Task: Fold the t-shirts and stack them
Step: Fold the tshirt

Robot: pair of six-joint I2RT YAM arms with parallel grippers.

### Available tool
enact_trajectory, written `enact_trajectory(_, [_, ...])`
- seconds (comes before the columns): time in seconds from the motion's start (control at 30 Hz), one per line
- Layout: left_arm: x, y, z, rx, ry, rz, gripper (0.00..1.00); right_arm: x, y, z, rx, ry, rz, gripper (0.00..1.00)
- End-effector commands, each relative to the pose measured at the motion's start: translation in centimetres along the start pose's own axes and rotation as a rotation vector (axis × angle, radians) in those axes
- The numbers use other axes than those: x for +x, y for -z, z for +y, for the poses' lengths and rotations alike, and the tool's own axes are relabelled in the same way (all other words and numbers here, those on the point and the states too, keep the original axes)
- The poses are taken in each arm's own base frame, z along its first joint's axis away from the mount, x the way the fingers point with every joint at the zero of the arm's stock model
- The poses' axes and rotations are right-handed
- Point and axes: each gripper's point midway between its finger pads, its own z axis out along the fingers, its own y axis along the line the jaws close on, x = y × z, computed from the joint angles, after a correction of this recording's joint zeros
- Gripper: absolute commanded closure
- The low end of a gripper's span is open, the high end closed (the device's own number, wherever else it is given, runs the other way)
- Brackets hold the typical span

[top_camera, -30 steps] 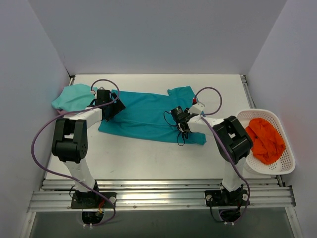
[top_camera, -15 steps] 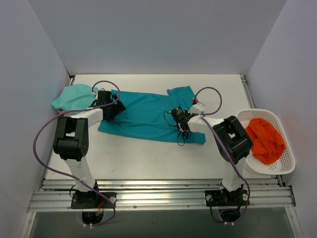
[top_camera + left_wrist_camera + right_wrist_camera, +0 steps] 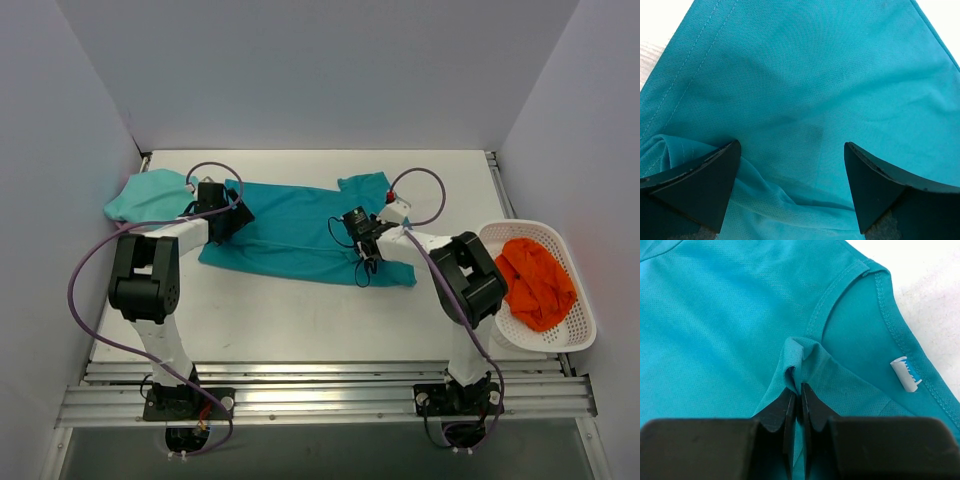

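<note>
I should pull the fold toward the far sleeve next with my right gripper until the teal shirt's near edge is straight, because that edge slants toward me at the collar.
The deep teal t-shirt lies spread across the middle of the table, its crew neck toward the right. A paler mint t-shirt sits bunched at the far left. My left gripper hovers low over the teal shirt's left part. In the left wrist view it stands open, with a loose ridge of teal cloth between the fingers. My right gripper is shut on a pinched-up fold of the teal shirt. In the right wrist view the gripper pinches just beside the collar seam.
A white basket holding an orange cloth stands at the table's right edge. A white neck label shows inside the collar. Grey walls close in the table on three sides. Purple cables loop from both arms.
My right gripper has closed on a fold of the teal shirt and shifted slightly toward the back left. The left gripper has stayed open, almost in place.
</note>
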Motion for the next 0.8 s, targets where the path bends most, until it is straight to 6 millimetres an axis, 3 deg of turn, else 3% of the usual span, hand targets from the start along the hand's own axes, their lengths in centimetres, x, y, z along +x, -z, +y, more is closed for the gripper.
enact_trajectory(0.0, [-0.5,-0.7,-0.3,0.020,-0.012,-0.008,0.06,-1.2,-0.5,-0.3,0.044,0.022,-0.029,0.96])
enact_trajectory(0.23, [-0.4,-0.9,-0.3,0.023,-0.015,-0.003,0.06,-1.1,-2.1,0.3,0.058,0.028,-0.011,0.95])
enact_trajectory(0.47, [-0.6,-1.0,-0.5,0.027,-0.018,-0.007,0.06,-1.6,-3.0,0.8,0.068,0.031,-0.004,0.87])
enact_trajectory(0.77, [-0.2,-1.6,-0.8,0.046,-0.018,0.013,0.06,-3.1,-2.8,1.4,0.058,0.027,-0.017,0.92])
